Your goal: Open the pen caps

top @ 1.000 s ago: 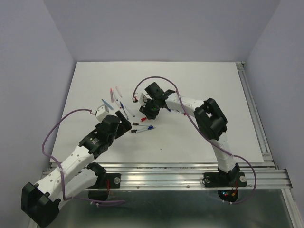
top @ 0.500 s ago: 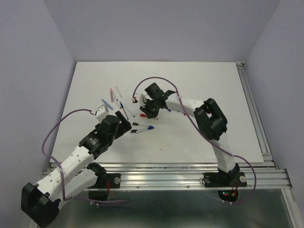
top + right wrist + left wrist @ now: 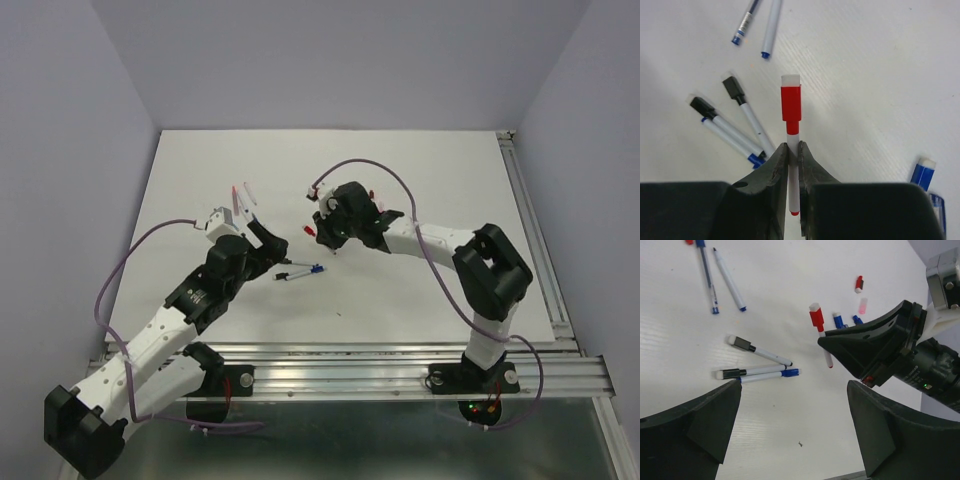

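Note:
I should clamp the red cap (image 3: 309,231) with my left gripper and pull it off, because it is still on and my right gripper is holding the pen's white body (image 3: 793,140).
My right gripper (image 3: 793,147) is shut on the white barrel of a red pen (image 3: 793,170). The pen's red cap (image 3: 791,102) sticks out past the fingertips, still on the pen. In the top view this gripper (image 3: 316,232) hovers over the middle of the table. My left gripper (image 3: 794,385) is open and empty, just left of the right gripper (image 3: 870,347), facing the held red cap (image 3: 816,318). Two black-capped pens (image 3: 742,343) and a blue-tipped pen (image 3: 765,375) lie on the table below. Loose caps, red (image 3: 858,284) and blue (image 3: 838,320), lie beyond.
Two more pens (image 3: 729,277) lie at the far left of the white table (image 3: 420,180). A blue cap (image 3: 922,172) lies to the right of the right gripper. An aluminium rail (image 3: 535,240) runs along the table's right edge.
The right gripper has shut on the red pen and carried it up and slightly right. The left gripper has reached forward towards it, still open.

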Controlling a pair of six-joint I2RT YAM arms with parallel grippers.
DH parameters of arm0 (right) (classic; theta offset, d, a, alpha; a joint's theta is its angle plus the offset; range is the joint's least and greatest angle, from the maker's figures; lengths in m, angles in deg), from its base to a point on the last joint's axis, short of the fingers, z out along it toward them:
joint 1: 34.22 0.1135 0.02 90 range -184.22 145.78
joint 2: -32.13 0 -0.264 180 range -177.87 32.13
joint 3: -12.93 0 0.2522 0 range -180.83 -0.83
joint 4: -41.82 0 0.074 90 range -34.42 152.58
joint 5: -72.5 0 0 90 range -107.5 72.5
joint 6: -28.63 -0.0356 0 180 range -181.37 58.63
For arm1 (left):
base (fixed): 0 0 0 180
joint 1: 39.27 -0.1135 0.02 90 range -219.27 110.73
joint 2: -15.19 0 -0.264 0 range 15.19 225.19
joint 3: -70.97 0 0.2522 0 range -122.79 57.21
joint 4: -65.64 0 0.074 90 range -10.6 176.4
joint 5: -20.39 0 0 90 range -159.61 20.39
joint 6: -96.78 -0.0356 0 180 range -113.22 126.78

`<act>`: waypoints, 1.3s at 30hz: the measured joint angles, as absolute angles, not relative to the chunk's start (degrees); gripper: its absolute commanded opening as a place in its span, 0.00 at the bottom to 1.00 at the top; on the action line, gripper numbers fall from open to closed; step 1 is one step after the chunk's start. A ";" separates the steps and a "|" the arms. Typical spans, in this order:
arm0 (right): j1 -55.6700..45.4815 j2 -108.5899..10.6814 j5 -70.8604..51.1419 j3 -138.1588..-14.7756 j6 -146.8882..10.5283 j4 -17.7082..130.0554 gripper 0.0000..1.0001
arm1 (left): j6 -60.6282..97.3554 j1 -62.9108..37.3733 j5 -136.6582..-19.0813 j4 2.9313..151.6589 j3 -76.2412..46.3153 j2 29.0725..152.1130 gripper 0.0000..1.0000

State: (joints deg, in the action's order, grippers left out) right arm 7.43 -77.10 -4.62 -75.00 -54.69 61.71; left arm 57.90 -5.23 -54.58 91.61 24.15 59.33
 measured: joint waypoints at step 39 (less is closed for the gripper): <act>7.47 -57.15 18.20 -47.99 -96.30 27.72 0.07 | 57.61 -1.77 -67.89 71.67 24.15 70.54 0.00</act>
State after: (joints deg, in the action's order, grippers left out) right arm 7.47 -57.15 18.20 -47.99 -96.30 27.72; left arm 57.61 -1.77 -67.89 71.67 24.15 70.54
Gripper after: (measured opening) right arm 0.144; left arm 0.097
